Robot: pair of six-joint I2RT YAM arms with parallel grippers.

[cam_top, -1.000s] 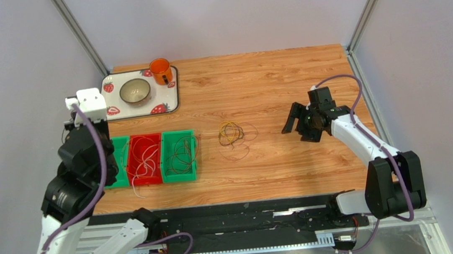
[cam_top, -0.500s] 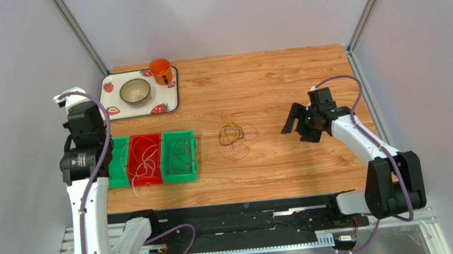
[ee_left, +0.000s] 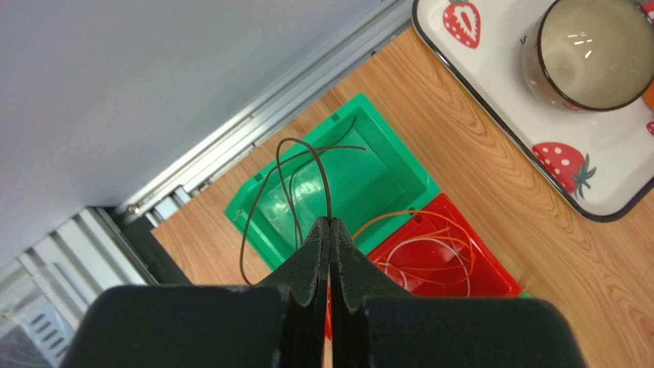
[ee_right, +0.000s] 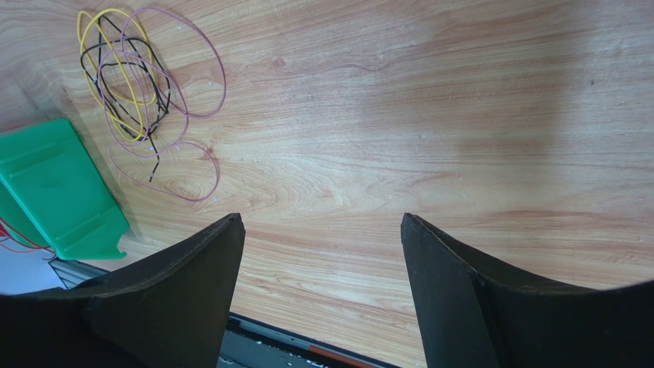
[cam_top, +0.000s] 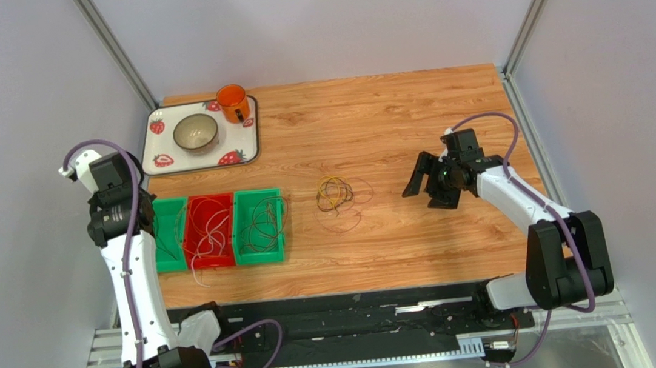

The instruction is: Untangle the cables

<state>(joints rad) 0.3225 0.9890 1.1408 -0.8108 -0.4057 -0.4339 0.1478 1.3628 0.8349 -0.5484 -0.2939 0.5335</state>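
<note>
The red-brown cable's loops [ee_left: 292,139] are hanging over the leftmost green bin [ee_left: 361,176]. My left gripper should go on down until the loops are inside the bin's rim, and then let go.
My left gripper [ee_left: 330,221] is shut on a thin dark red-brown cable [ee_left: 265,180] that loops above the leftmost green bin [ee_left: 399,180]. In the top view this gripper [cam_top: 117,213] is over that bin [cam_top: 171,253]. The red bin [cam_top: 212,252] holds white and orange cables [ee_left: 437,257]. The right green bin [cam_top: 261,254] holds dark cables. A tangle of yellow, black and pinkish cables [cam_top: 337,194] lies on the table, also in the right wrist view [ee_right: 130,77]. My right gripper [cam_top: 423,183] is open and empty, right of the tangle, jaws wide apart [ee_right: 322,218].
A strawberry-print tray [cam_top: 241,147] at the back left carries a glazed ceramic bowl [cam_top: 195,132] and an orange mug [cam_top: 232,103]; the tray [ee_left: 491,115] and bowl [ee_left: 591,50] show in the left wrist view. Grey walls close in on both sides. The table's front edge is near the bins.
My left arm has swung down and to the left, its wrist now over the leftmost green bin. My right gripper has shifted slightly left and stays open.
</note>
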